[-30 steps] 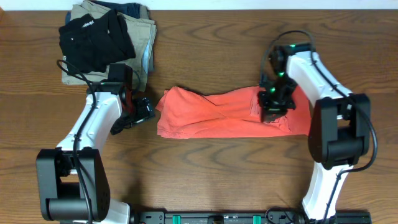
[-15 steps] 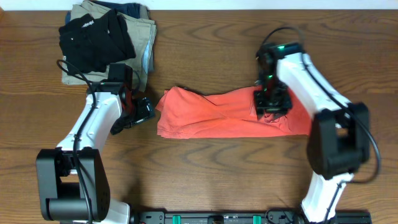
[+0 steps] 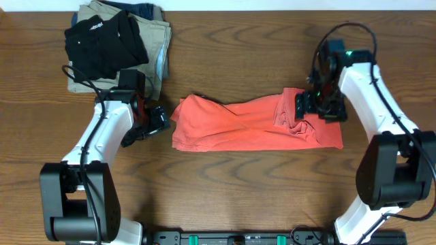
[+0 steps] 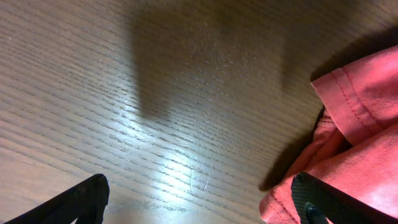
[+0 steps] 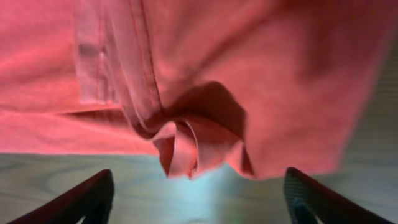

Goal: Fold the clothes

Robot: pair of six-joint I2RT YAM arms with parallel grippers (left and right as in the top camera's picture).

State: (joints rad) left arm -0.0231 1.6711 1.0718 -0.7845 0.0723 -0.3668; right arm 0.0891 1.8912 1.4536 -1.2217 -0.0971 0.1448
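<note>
My right gripper is to pinch the T-shirt's hem and pull it flat before any more folding, because the hem lies crumpled short of the folded T-shirt's front edge.
The clothes, a coral-red T-shirt, lie folded into a long band across the middle of the table, with a bunched fold near the right end. My right gripper hovers over that end, open. In the right wrist view its black fingers stand wide apart, nothing lies between them, and the crumpled hem shows just beyond the right gripper. My left gripper sits at the shirt's left edge, also open. In its own view the left gripper spans bare wood, one fingertip over the shirt's corner.
A black folded garment lies on khaki folded trousers at the back left corner, close behind my left arm. The wooden table runs in front of the shirt.
My right gripper has opened, let go of the shirt's right end and drawn off to the right. The released cloth stays bunched there. The left arm has not moved.
</note>
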